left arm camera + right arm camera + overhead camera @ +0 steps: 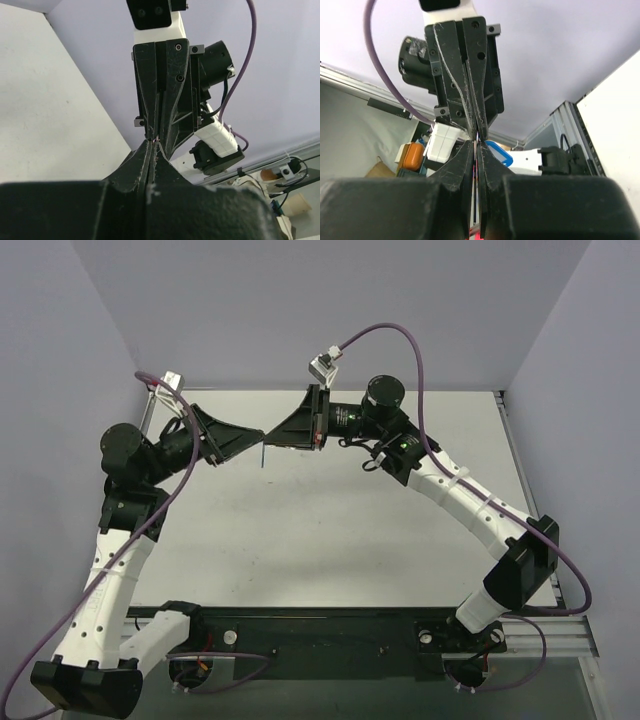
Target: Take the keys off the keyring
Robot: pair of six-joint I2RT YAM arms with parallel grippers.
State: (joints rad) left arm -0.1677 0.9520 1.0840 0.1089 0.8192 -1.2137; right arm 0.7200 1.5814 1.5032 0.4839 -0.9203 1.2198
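Observation:
My right gripper is closed on the keyring next to the blue tag [499,153], so my left gripper should carry on going along with it until it lets go of the thin wire [156,140].
Both grippers meet tip to tip in the air above the white table [330,540], at the back left. My left gripper [257,438] is shut; in the left wrist view [152,143] a thin wire of the keyring [157,139] shows at its tips. My right gripper [273,437] is shut on a thin flat metal strip, apparently the key [475,152] seen edge-on. The keyring's blue tag [501,154] hangs just beside the right fingertips [487,159]. In the top view a thin dark sliver [263,456] hangs below the meeting point.
A metal rail [518,465] runs along the table's right edge. Walls close in at the back and both sides. An orange object [411,156] and other clutter lie beyond the table. Purple cables [425,390] loop over both arms.

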